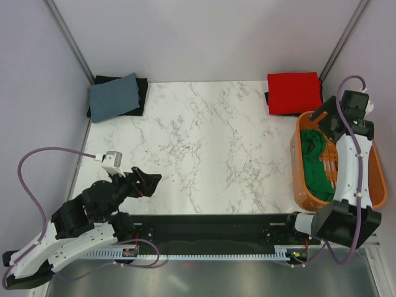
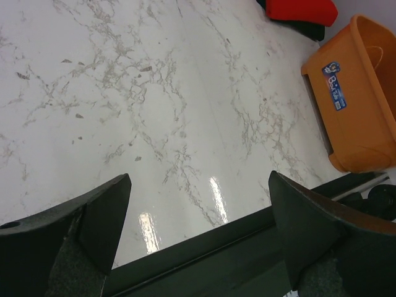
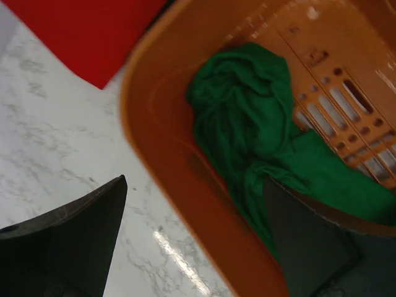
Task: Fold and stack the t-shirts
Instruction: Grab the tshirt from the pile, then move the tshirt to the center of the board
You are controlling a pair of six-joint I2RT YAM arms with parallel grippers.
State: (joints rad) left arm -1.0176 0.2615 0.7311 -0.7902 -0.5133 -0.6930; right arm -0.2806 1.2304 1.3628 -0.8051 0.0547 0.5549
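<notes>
The green t-shirt's bunched end (image 1: 314, 143) lies uncovered below my open right gripper, so I should keep lowering into the orange basket until the fingers straddle the folds (image 3: 263, 158).
The bright red t-shirt (image 1: 294, 93) lies folded flat at the back right corner of the table, on a dark cloth; it also shows in both wrist views (image 2: 303, 8) (image 3: 86, 31). Crumpled inside the orange basket (image 1: 298, 179) is the bright green t-shirt (image 1: 318, 167) (image 3: 247, 124). My right gripper (image 1: 323, 119) (image 3: 195, 210) hangs open over the basket's far end, straddling its rim (image 3: 161, 124), one finger above the green cloth, holding nothing. At the near left my left gripper (image 1: 148, 180) (image 2: 199, 192) stands open and empty above bare marble.
A grey-blue folded cloth (image 1: 114, 96) rests on a black cloth at the back left corner. The orange basket (image 2: 359, 105) stands along the right edge. A black rail (image 1: 210, 226) runs along the near edge of the marble table (image 1: 210, 142). Grey walls enclose three sides.
</notes>
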